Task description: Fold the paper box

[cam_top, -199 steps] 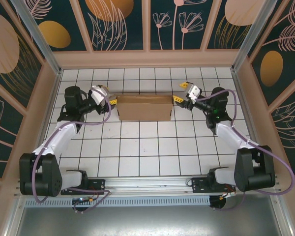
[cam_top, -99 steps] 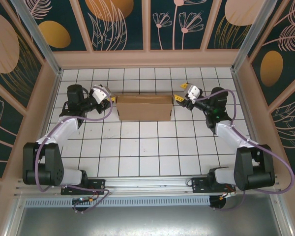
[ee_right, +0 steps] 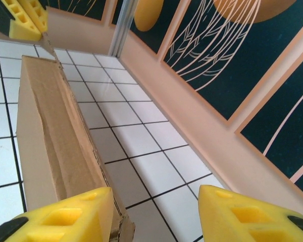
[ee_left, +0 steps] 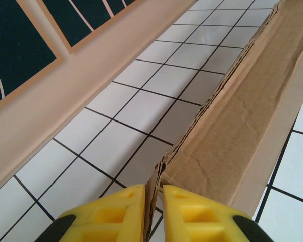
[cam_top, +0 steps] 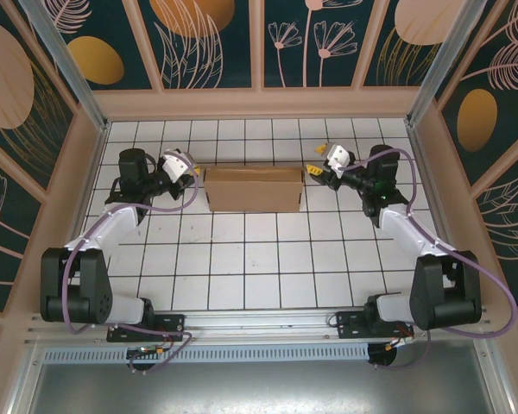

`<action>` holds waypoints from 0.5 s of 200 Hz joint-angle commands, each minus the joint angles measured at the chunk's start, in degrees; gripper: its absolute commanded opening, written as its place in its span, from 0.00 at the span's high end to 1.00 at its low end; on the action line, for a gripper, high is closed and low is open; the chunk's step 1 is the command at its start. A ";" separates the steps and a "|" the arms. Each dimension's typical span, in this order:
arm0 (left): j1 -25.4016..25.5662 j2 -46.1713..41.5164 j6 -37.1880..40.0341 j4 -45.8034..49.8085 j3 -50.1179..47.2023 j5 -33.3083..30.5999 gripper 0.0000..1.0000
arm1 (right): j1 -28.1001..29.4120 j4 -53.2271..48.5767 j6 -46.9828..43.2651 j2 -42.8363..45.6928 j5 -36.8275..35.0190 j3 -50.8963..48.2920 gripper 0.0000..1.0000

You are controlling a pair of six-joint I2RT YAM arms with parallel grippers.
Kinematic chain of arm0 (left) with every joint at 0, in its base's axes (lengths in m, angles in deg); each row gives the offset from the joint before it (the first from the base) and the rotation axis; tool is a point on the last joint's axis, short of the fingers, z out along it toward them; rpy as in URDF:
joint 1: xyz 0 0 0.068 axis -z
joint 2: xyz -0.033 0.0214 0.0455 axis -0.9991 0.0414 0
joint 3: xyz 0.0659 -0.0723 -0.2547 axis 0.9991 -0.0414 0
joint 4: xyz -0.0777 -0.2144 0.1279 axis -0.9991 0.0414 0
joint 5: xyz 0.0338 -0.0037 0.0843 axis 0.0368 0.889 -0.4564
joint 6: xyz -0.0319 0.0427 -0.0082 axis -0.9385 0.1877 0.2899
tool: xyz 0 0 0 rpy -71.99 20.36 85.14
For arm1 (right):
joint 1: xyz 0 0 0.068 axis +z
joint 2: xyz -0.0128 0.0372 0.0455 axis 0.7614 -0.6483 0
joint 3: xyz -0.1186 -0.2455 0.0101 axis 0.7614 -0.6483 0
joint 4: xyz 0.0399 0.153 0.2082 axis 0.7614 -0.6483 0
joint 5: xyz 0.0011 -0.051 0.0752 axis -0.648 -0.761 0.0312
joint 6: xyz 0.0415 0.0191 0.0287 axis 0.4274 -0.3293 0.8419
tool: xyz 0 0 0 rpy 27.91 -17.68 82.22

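Note:
My left gripper should pinch the box's corner (ee_left: 162,166) shut before I lift the box's long ragged edge, because the end flap (ee_left: 152,190) is loose in that gripper and the long edge is low.
The paper box (cam_top: 253,189) is a brown cardboard shape standing on the white tiled table (cam_top: 259,259) toward the back middle. My left gripper (cam_top: 196,178) is at its left end. In the left wrist view the left gripper (ee_left: 154,214) is shut on a thin cardboard edge at the end of the paper box (ee_left: 242,111). My right gripper (cam_top: 316,162) is at the box's right end. In the right wrist view the right gripper (ee_right: 156,217) stands open, one finger (ee_right: 65,219) against the corner of the paper box (ee_right: 45,126), the other over bare tiles.
A tan ledge and patterned back wall (cam_top: 259,102) run just behind the box. Side walls (cam_top: 78,172) close in left and right. Open tiled floor lies between the box and the arm bases (cam_top: 259,323).
The left gripper's jaws have closed onto the cardboard edge at the box's left end. The right gripper has narrowed a little and shifted slightly toward the back. The box has stayed in place.

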 commanded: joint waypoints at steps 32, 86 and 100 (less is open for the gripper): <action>-0.39 -0.50 -0.63 -1.54 -1.19 -0.16 0.77 | -1.31 -8.40 -4.27 -3.24 4.35 3.81 0.48; -0.39 -0.85 -1.41 -2.55 -1.83 -1.83 0.63 | -0.71 -7.82 -4.26 -5.88 3.14 4.53 0.48; -0.39 -0.59 -1.41 -2.53 -1.62 -1.92 0.64 | -0.52 -8.75 -4.86 -6.58 3.11 5.08 0.50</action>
